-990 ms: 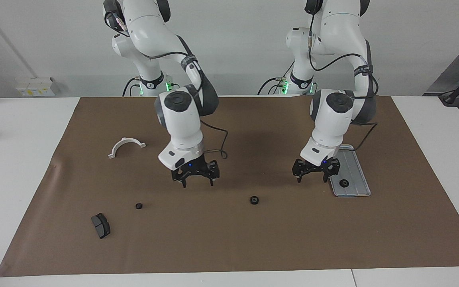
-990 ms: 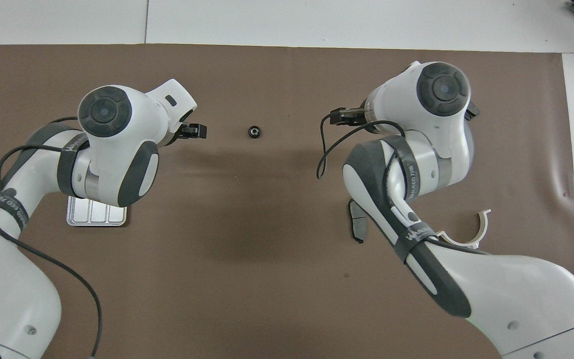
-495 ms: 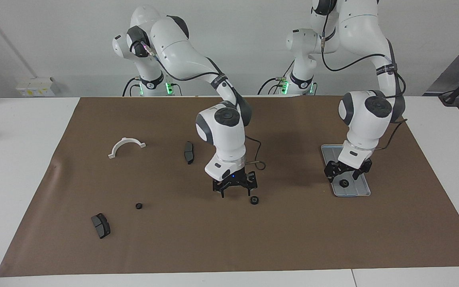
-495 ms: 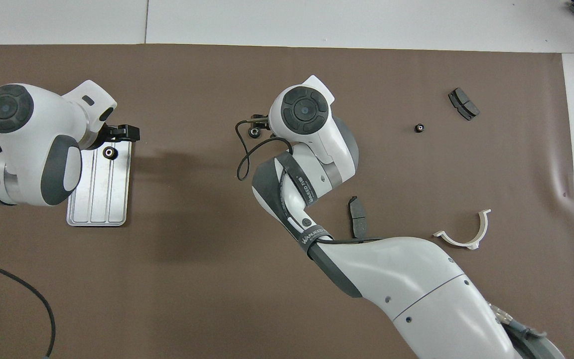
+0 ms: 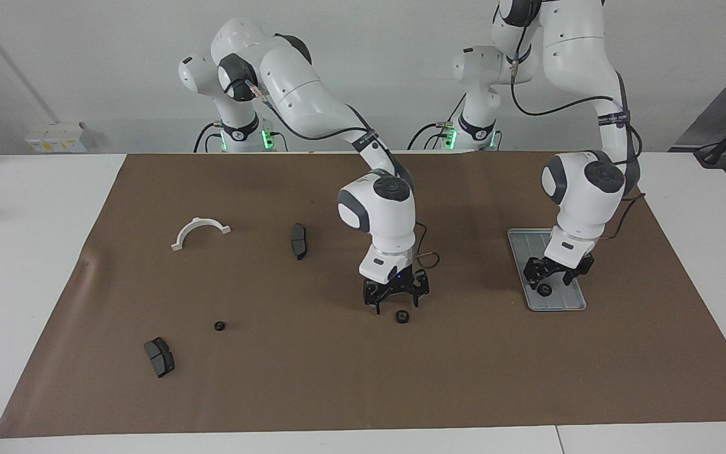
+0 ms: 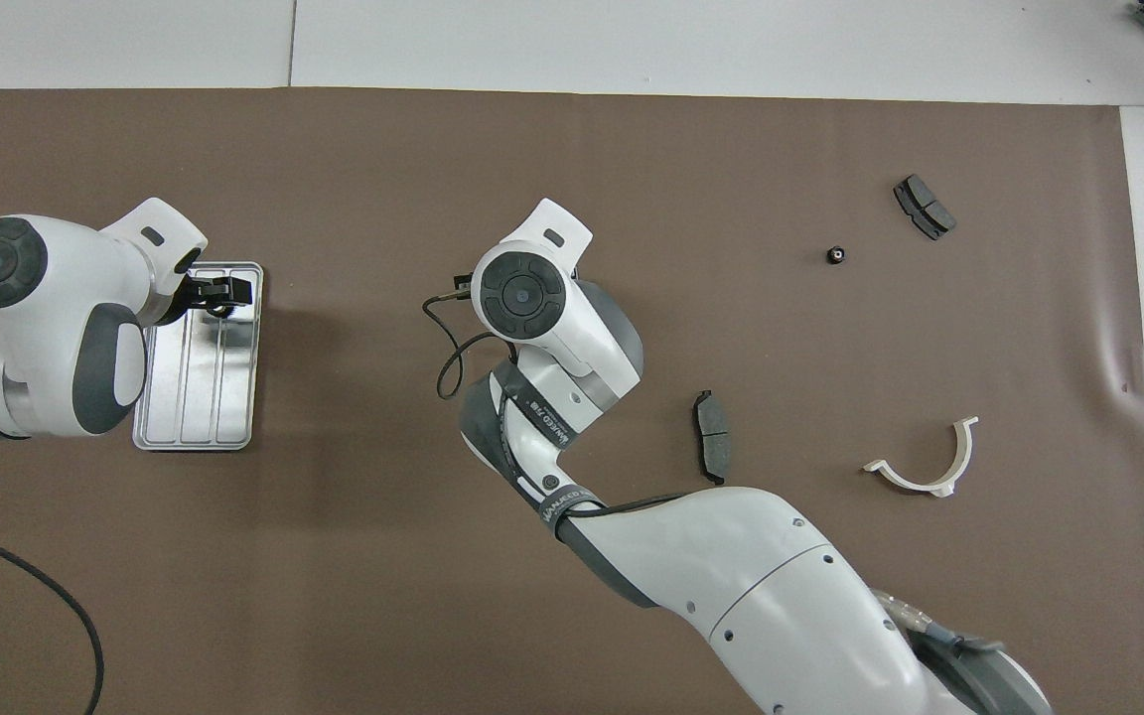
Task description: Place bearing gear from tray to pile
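Note:
The tray's bearing gear is far from the pile. My left gripper should put it down at the mat's middle so that my right gripper can carry it on.
The silver ridged tray lies at the left arm's end of the brown mat; it also shows in the overhead view. One small black bearing gear sits on it, at the end farther from the robots. My left gripper is open, low over the tray and just above that gear. In the overhead view the left gripper covers most of the gear. My right gripper is open and empty, low over the mat's middle, right beside a second bearing gear. The right wrist hides this gear in the overhead view.
A third small black gear and a dark brake pad lie toward the right arm's end, farther from the robots. Another brake pad and a white half-ring lie nearer to the robots.
My right arm swung toward the left arm's end and came down beside the middle gear. My left gripper moved over the tray and dropped toward the gear on it.

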You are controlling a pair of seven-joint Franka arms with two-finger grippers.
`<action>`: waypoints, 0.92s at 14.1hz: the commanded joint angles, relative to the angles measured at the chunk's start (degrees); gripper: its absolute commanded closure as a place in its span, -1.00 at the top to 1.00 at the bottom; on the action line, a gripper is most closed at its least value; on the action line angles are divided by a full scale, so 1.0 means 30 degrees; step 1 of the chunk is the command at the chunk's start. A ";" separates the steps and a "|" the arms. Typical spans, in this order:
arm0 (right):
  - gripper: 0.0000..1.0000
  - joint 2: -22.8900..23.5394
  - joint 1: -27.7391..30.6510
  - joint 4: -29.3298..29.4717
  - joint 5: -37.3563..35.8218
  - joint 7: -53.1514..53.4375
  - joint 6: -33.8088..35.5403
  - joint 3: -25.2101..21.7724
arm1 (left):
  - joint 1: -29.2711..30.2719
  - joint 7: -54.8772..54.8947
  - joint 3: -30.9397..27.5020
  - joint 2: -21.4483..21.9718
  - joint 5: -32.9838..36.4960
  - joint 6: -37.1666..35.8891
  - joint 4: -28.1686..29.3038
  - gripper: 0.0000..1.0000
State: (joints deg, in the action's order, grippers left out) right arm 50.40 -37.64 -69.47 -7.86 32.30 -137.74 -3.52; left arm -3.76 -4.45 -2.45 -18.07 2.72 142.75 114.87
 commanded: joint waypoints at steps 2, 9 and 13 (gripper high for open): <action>1.00 0.0572 -0.0052 0.0715 -0.1218 0.0660 -0.0433 -0.0029 | 0.0461 0.0459 0.0230 -0.0245 -0.0410 0.1370 0.0441 0.36; -0.03 0.0601 -0.0023 0.0744 -0.1278 0.0777 -0.0755 -0.0058 | 0.0403 0.0371 0.0230 -0.0362 -0.0439 0.1402 0.0705 -0.14; -0.77 0.0689 -0.0023 0.0920 -0.1278 0.0777 -0.0726 -0.0117 | 0.0228 0.0400 0.0172 0.0222 -0.0439 0.0495 0.0209 -1.00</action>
State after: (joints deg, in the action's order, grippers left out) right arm 50.88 -37.81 -68.21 -10.29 32.35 -138.47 -3.86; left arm -3.27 -4.37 -2.04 -19.35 2.14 146.07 115.64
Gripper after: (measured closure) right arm 0.599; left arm 0.656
